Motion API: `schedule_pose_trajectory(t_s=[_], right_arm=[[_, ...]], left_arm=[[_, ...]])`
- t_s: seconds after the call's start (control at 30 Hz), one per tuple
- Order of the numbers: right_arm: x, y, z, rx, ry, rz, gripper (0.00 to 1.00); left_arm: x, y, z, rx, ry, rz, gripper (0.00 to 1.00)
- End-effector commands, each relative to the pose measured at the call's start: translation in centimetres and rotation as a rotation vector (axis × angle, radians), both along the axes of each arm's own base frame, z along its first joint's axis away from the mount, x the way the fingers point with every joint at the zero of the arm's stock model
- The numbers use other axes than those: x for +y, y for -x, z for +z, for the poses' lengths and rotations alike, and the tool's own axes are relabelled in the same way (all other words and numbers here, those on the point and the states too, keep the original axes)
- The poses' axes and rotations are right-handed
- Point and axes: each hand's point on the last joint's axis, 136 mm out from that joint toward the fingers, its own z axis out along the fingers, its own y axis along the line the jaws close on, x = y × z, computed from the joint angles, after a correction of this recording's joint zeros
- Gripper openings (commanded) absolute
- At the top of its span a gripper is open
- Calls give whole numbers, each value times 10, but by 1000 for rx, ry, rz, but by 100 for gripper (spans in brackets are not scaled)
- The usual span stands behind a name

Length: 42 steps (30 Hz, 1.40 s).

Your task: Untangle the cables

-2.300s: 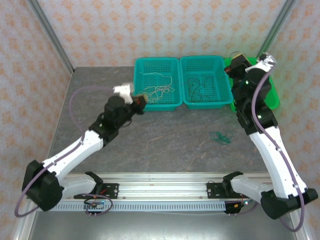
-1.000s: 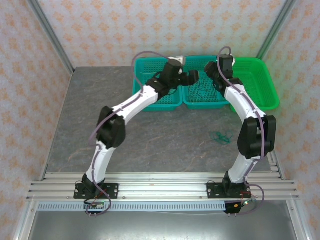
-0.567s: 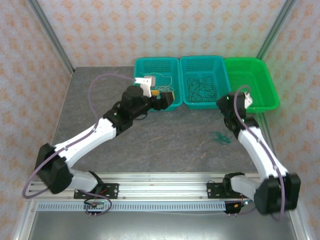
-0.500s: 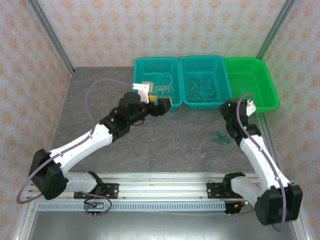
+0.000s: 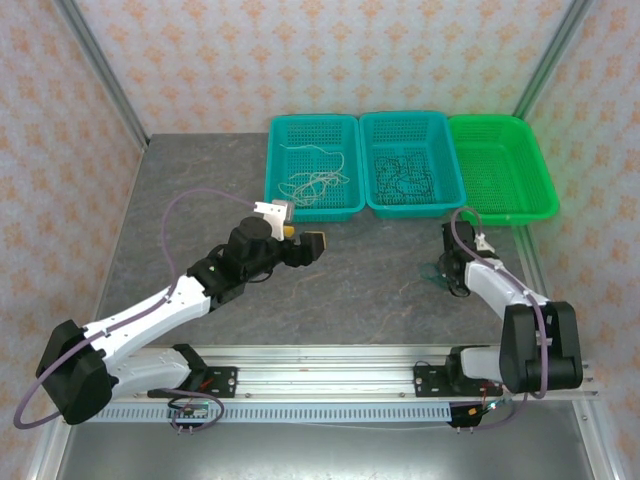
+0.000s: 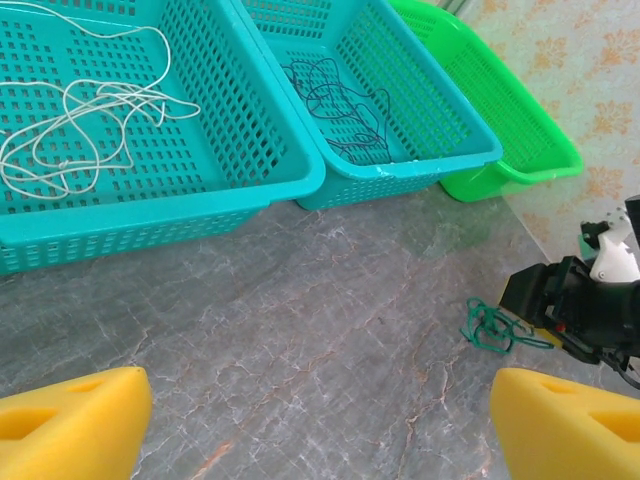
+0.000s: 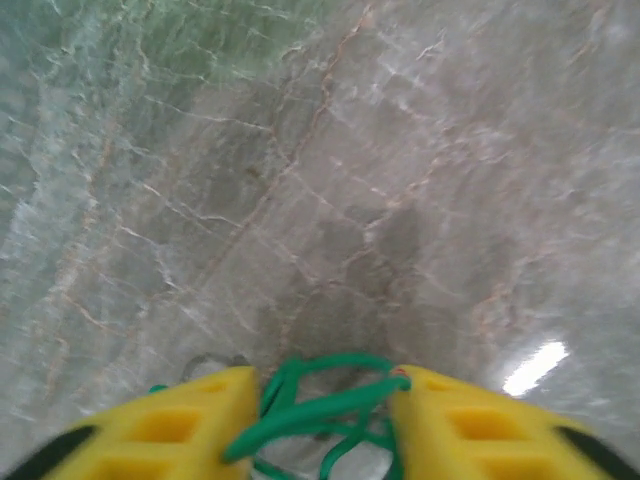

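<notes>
The tangled teal-green cable should separate into single cables when the robot pulls it between its grippers, because several loops cross in a loose, open clump.
A tangled teal-green cable lies on the grey table at the right. My right gripper is down over it, jaws drawn in, and the loops touch both yellow pads. In the top view this gripper sits low on the cable. Whitish cables lie in the left teal basket and black cables in the middle teal basket. My left gripper hovers open over the table's middle, nothing between its fingers. Its wrist view shows the green cable ahead on the right.
A bright green basket stands at the back right beside the two teal ones. Frame posts and patterned walls close in the back and sides. An aluminium rail runs along the near edge.
My left arm has pulled back from the baskets towards the table's middle. My right arm has come down from the baskets onto the green cable, and its jaws have narrowed round it.
</notes>
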Motion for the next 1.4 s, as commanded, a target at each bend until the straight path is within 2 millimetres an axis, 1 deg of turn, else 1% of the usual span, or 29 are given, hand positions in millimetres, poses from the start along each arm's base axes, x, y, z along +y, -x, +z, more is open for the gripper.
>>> schedule_pose_trajectory(t_s=[0.0, 0.07, 0.1, 0.17, 0.27, 0.33, 0.4, 0.5, 0.57, 0.63, 0.7, 0.87, 0.93, 0.97, 1.0, 1.03, 1.1, 1.13, 1.17, 1.2, 1.23, 1.27, 1.3, 1.33, 1.37], right_arm=[[18, -22, 10, -96, -74, 90, 25], [31, -21, 8, -91, -129, 150, 11], [39, -19, 6, -84, -164, 178, 0], [51, -13, 5, -76, -232, 197, 0], [74, -8, 12, -129, -340, 211, 0], [93, -8, 27, -188, -417, 234, 0], [113, -9, 42, -248, -488, 259, 0], [140, -11, 60, -322, -611, 245, 0], [156, -11, 67, -341, -680, 235, 0], [171, -12, 71, -339, -715, 252, 0], [186, -12, 75, -327, -749, 279, 0], [221, -15, 89, -299, -841, 365, 0], [233, -13, 95, -290, -858, 403, 0], [237, -13, 99, -293, -865, 416, 0], [240, -12, 98, -283, -868, 418, 0], [244, -12, 96, -274, -871, 421, 0], [247, -12, 100, -277, -882, 424, 0], [248, -12, 102, -282, -889, 428, 0], [249, -11, 102, -280, -891, 429, 0], [249, -11, 103, -281, -894, 431, 0], [249, -10, 101, -276, -891, 432, 0], [248, -9, 99, -271, -884, 432, 0], [247, -8, 98, -266, -875, 437, 0], [245, -8, 98, -266, -858, 441, 0], [239, -7, 92, -250, -813, 436, 0]], left_arm=[[1, -2, -1, -10, -10, 11, 88], [0, -4, -5, 1, -16, 13, 88], [1, -4, -7, 6, -21, 15, 88], [2, -5, -12, 18, -34, 23, 88], [2, -6, -18, 33, -43, 29, 88], [1, -5, -24, 51, -39, 25, 88], [-5, -2, -33, 85, -30, 0, 88], [-23, 5, -49, 159, 5, -81, 87], [-42, 12, -52, 193, 66, -173, 86], [-60, 17, -50, 213, 146, -254, 86], [-72, 18, -48, 213, 184, -303, 86], [-76, 5, -57, 185, 155, -280, 86], [-76, -1, -66, 186, 128, -261, 86], [-74, -6, -74, 176, 87, -247, 84], [-72, -9, -83, 186, 62, -227, 80], [-71, -12, -91, 199, 41, -217, 73], [-74, -14, -101, 214, 49, -213, 59], [-75, -15, -103, 218, 65, -208, 50], [-76, -15, -104, 220, 79, -202, 38], [-75, -16, -106, 231, 90, -185, 28], [-71, -17, -108, 232, 83, -165, 15], [-66, -19, -108, 225, 75, -138, 4], [-61, -20, -109, 220, 64, -114, 0], [-52, -21, -110, 215, 41, -75, 0], [-43, -23, -110, 212, 14, -37, 0]])
